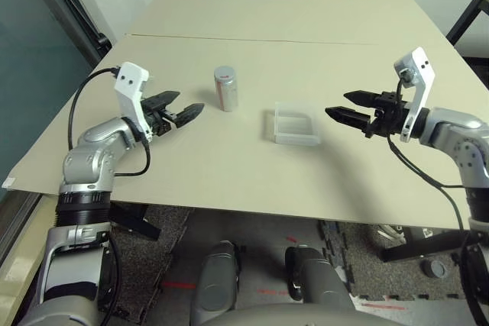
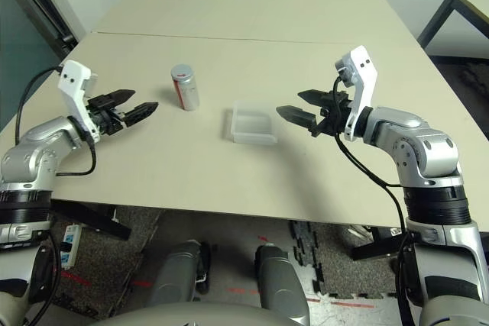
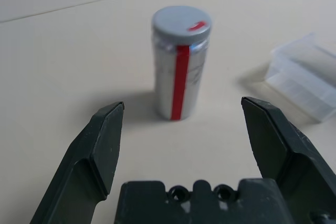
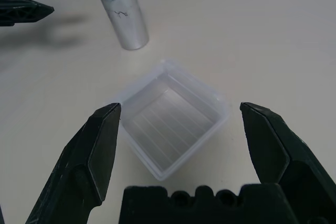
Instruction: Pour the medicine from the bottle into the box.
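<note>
The upright bottle (image 1: 226, 88) is centred ahead of my left gripper's open fingers, so I keep moving that gripper forward and close it around the bottle's body (image 1: 228, 98), below the bottle's cap.
The bottle (image 1: 226, 88) stands upright near the table's middle, silver with a red stripe and a grey cap (image 3: 181, 23) on it. To its right lies the box (image 1: 295, 124), a shallow clear tray with nothing visible inside (image 4: 173, 121). My left gripper (image 1: 183, 108) hovers open just left of the bottle, fingers pointing at it and apart from it. My right gripper (image 1: 345, 107) hovers open just right of the box, fingers aimed at it. The medicine is hidden.
A seam (image 1: 252, 39) crosses the beige table behind the bottle. A dark window wall (image 1: 30, 59) stands at the left and a black table leg (image 1: 464, 17) at the far right. The table's front edge (image 1: 229, 211) runs below both grippers.
</note>
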Available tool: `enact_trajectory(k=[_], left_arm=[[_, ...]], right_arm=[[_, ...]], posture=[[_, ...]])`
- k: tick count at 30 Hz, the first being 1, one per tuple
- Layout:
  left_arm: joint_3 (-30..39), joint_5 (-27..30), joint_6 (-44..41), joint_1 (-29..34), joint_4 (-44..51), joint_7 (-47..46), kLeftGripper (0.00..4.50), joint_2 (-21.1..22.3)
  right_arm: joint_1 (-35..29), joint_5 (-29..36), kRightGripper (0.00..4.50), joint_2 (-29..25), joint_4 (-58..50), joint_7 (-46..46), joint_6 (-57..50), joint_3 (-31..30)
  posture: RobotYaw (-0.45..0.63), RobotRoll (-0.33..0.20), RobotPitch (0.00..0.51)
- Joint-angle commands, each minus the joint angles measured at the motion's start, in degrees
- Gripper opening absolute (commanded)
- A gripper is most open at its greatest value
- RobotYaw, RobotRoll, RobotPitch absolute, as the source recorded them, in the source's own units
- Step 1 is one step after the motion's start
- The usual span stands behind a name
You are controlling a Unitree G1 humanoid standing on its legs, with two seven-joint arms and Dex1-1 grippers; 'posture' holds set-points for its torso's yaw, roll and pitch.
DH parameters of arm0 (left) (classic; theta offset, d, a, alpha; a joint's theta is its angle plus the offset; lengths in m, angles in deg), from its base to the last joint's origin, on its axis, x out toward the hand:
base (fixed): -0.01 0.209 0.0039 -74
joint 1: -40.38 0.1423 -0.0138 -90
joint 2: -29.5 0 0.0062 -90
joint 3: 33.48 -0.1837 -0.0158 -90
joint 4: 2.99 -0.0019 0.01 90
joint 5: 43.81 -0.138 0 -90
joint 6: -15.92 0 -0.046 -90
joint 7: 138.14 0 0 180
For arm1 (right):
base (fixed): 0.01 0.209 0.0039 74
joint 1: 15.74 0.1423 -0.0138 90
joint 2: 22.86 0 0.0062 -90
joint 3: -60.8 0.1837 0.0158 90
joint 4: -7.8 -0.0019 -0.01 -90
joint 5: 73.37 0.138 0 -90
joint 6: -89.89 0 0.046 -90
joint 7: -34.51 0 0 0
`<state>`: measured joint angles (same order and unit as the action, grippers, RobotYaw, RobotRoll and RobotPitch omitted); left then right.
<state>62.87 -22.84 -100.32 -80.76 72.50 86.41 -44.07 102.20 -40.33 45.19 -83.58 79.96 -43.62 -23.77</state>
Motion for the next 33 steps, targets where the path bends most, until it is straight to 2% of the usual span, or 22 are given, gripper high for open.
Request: enact_trajectory(k=[1, 15, 33], left_arm=[[-2.1, -2.5, 3.7, -3.2, -5.9, 1.4, 4.48, -1.2], [-3.4, -7.2, 14.4, -12.3, -24.1, 3.1, 4.48, -4.4], [-3.5, -12.1, 24.8, -19.1, -41.2, 2.1, 4.48, -8.3]], right_arm=[[-1.6, -0.7, 4.5, 0.3, 0.1, 0.2, 0.9, 0.3], [-3.4, 0.4, 4.5, 1.0, -2.4, -1.5, -0.1, 1.6], [-3.5, 2.5, 4.5, 1.2, -9.1, -4.7, -4.6, 2.8]], posture=[[0.01, 0.0, 0.074], [-0.05, 0.0, 0.062], [-0.11, 0.0, 0.077]])
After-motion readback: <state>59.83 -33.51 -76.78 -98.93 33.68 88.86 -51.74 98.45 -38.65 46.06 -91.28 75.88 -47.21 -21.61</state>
